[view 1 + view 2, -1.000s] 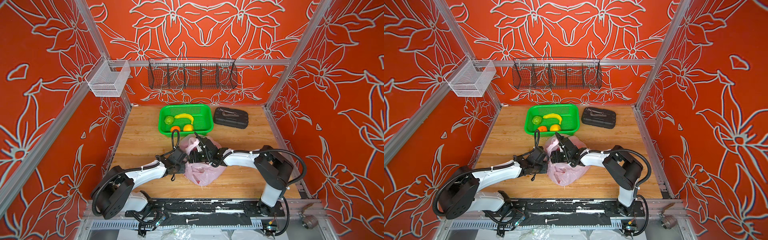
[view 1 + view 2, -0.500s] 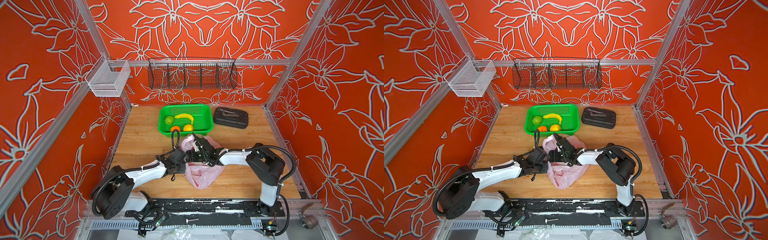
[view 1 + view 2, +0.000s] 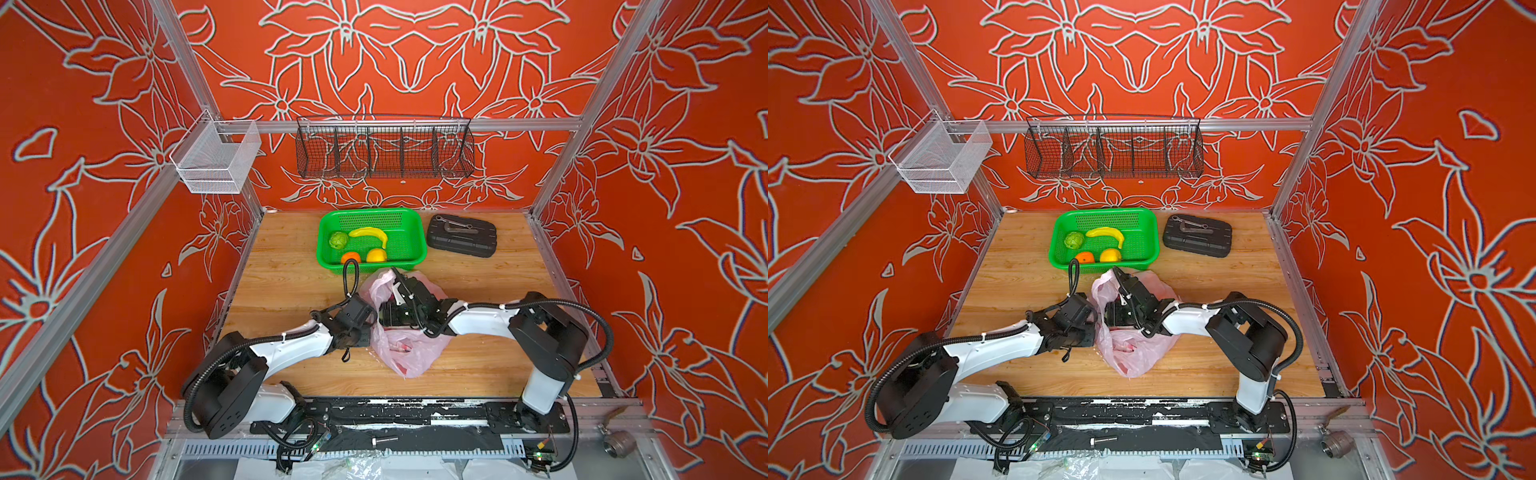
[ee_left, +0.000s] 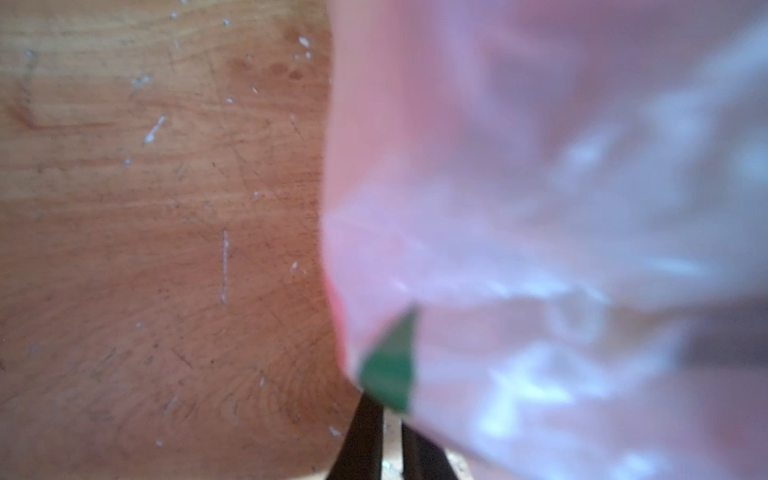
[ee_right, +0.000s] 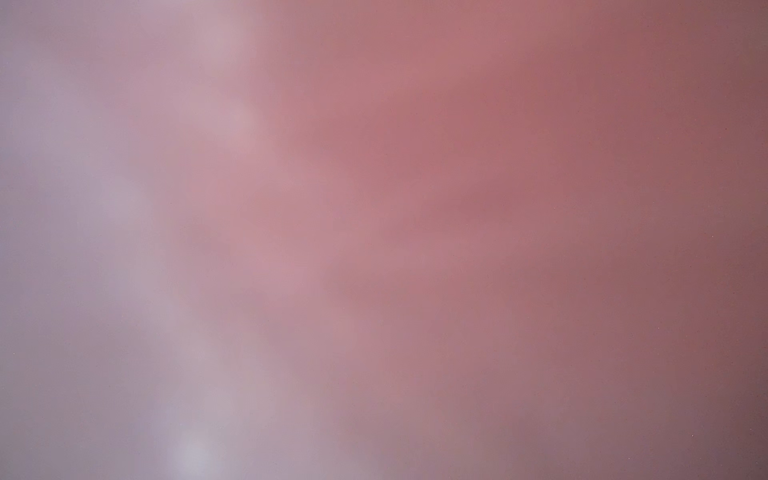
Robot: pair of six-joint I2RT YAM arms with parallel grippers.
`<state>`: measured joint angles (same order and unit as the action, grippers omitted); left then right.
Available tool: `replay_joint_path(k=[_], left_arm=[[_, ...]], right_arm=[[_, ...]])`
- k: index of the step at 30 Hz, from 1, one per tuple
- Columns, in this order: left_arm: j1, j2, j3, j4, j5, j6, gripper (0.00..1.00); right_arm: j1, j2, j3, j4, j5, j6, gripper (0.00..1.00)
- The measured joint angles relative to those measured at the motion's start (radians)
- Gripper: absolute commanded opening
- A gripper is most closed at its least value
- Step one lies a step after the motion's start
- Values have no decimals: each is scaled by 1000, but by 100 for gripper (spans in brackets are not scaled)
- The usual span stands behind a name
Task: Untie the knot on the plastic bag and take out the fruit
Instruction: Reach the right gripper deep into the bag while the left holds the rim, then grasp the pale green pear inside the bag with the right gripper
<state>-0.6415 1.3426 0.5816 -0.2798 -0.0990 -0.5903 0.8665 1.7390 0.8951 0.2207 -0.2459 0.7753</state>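
The green basket [image 3: 404, 238] stands toward the left gripper's side, so the robot's right gripper should pull the fruit from the bag's opening [image 3: 381, 293] and pass it to the left gripper.
The pale-pink plastic bag [image 3: 409, 353] [image 3: 1133, 353] lies crumpled mid-table, its mouth turned toward the basket. The knot is hidden. My left gripper [image 3: 371, 323] [image 4: 388, 409] is shut on the bag's left edge, and in the left wrist view plastic drapes over its black fingers. My right gripper [image 3: 390, 316] [image 3: 1113, 316] reaches into the bag's mouth. Its fingertips are buried in plastic, and pink film fills the right wrist view. A reddish shape [image 3: 401, 345] shows through the bag. Fruit lies in the green basket: a green one [image 3: 338, 240], an orange [image 3: 350, 257] and a yellow round one [image 3: 376, 254].
The green basket [image 3: 415, 232] stands just behind the bag and also holds a banana [image 3: 370, 233]. A black case [image 3: 463, 239] with a wrench on it sits to the basket's right. A black wire rack [image 3: 384, 147] and a white mesh bin [image 3: 216, 160] hang on the walls.
My right gripper has stayed about where it was in the bag's mouth, and the bag looks much the same. The left arm has held still.
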Motion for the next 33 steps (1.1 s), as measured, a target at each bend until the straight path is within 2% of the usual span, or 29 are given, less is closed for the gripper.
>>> replay_joint_path(k=[6,9,14,21,25,29,33], left_arm=[[0,-19,0,-9,-4,6,15],[0,-56,2,-19,-3,15,27],[10,-195,10,-26,21,46,55],[45,-373,80,-24,127,111,69],[47,-440,104,12,238,180,84],[47,-426,113,48,338,229,88],[47,-330,143,69,389,249,89]], right_arm=[[0,-59,-28,-9,30,-13,61],[0,-81,-43,-21,48,-12,62],[0,-158,-75,-86,108,-14,65],[0,-236,-76,-182,173,-28,64],[0,-268,-89,-222,206,-31,64],[0,-291,-104,-229,203,-35,64],[0,-303,-115,-205,175,-42,63]])
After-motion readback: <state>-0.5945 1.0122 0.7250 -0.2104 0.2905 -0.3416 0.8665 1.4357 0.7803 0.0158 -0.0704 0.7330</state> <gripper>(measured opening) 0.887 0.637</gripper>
